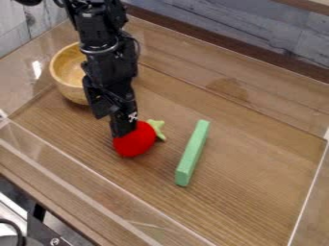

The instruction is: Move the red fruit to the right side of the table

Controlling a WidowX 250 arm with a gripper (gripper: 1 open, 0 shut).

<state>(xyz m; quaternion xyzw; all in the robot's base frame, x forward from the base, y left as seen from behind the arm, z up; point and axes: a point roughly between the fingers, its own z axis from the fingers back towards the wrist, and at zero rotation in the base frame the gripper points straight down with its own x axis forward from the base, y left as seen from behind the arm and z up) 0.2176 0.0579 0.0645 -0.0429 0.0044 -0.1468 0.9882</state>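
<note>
My gripper should lift clear, because its fingers touch only the back edge of the red fruit (127, 129). It should then come down beside the fruit, opposite the light-green bar.
The red fruit (137, 140), a small strawberry-like toy with a pale green leafy top, lies on the wood-grain table (244, 115) left of centre. My black gripper (119, 122) hangs just above and slightly left of it, pointing down, open and holding nothing. The fruit rests free on the tabletop, with its leafy end turned toward the right.
A long light-green bar (193, 152) lies just right of the fruit. A wooden bowl (69, 69) stands at the back left, partly behind the arm. Low clear acrylic walls (77, 197) border the table. Bare wood stretches to the right of the bar.
</note>
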